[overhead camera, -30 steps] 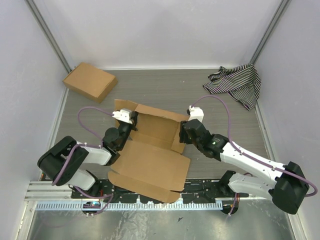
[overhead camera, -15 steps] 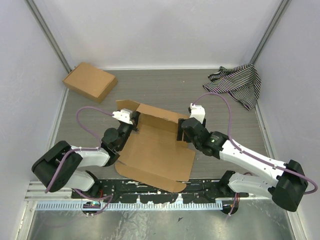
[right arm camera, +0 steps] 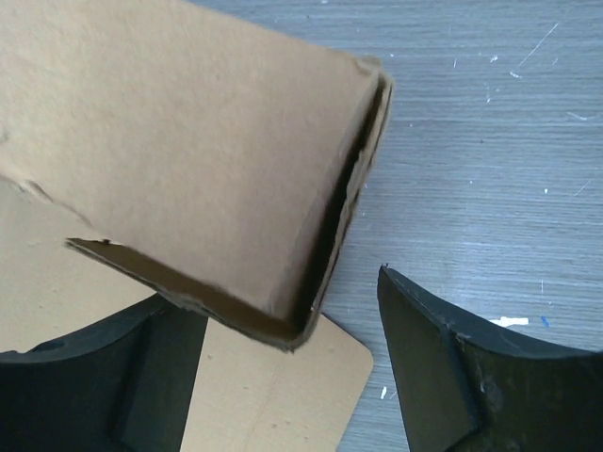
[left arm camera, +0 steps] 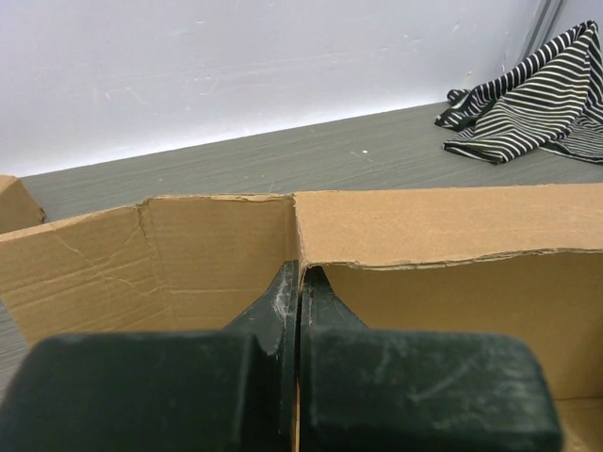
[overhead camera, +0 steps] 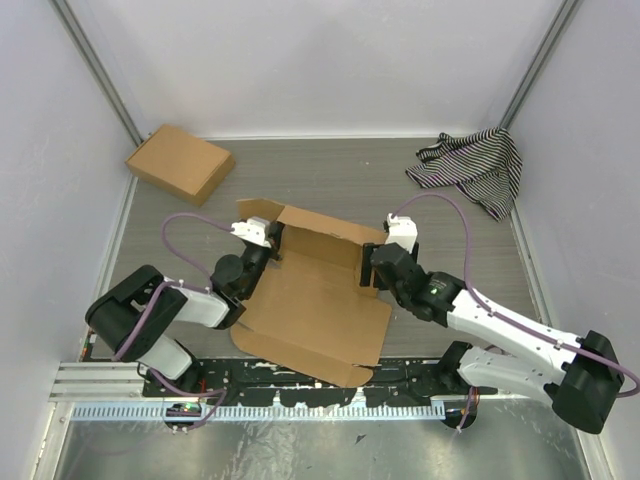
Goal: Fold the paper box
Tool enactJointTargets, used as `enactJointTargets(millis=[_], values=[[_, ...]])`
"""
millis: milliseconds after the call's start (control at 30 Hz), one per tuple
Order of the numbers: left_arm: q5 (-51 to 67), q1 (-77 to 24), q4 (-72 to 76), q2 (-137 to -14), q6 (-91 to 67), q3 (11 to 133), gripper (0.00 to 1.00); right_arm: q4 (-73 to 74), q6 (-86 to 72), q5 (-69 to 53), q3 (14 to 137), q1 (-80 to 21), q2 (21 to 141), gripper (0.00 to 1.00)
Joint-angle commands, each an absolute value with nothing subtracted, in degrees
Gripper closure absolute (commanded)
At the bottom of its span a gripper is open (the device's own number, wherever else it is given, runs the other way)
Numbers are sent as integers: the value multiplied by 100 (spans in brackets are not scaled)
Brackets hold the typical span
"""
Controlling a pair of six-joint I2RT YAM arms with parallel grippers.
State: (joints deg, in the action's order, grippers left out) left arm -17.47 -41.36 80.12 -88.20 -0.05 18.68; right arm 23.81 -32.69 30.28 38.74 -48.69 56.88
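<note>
My right gripper needs to pinch the doubled flap (right arm camera: 306, 306) and straighten the box before my left gripper folds the splayed flap, because the box's back side (overhead camera: 330, 226) is at a slant across the table.
The paper box (overhead camera: 315, 305) lies half-formed at the table's middle, its back wall and side flaps raised and its wide front panel flat. My left gripper (overhead camera: 264, 246) is shut on the box's left side wall; in the left wrist view the fingers (left arm camera: 279, 299) pinch the thin cardboard edge (left arm camera: 415, 226) at the back left corner. My right gripper (overhead camera: 374, 268) is open at the right side. In the right wrist view (right arm camera: 283, 363) the doubled right flap (right arm camera: 207, 151) hangs between the spread fingers (right arm camera: 452, 367), touching neither.
A second, fully formed brown box (overhead camera: 180, 163) sits at the back left, its corner showing in the left wrist view (left arm camera: 14, 202). A striped cloth (overhead camera: 470, 165) lies at the back right and also shows in the left wrist view (left arm camera: 528, 104). White walls enclose the table.
The box has shifted right and back, and its front panel still lies flat. Both grippers moved slightly to the right with it. The right flap stands more upright.
</note>
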Motion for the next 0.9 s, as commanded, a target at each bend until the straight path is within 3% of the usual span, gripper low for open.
enactJointTargets(millis=[0,333,433,567,867], values=[[-1811,-4170,8196,-8923,-18,1942,100,2030,-3333,2937,3675,-4896,5462,24],[-1820,-4288,8166,-8768,-22,1970,100,1667,-3689,3320,3509,-4913,6029,33],[-1880,-4362,7937,-8631,28,2010,100,1823,-3997,3552,3517,-4922,6135,44],[-2030,-4427,7612,-8400,122,2015,100,2195,-4421,3884,3614,-4923,6284,67],[-2229,-4595,7128,-7976,257,1974,100,2399,-4736,4236,3772,-4938,6709,86]])
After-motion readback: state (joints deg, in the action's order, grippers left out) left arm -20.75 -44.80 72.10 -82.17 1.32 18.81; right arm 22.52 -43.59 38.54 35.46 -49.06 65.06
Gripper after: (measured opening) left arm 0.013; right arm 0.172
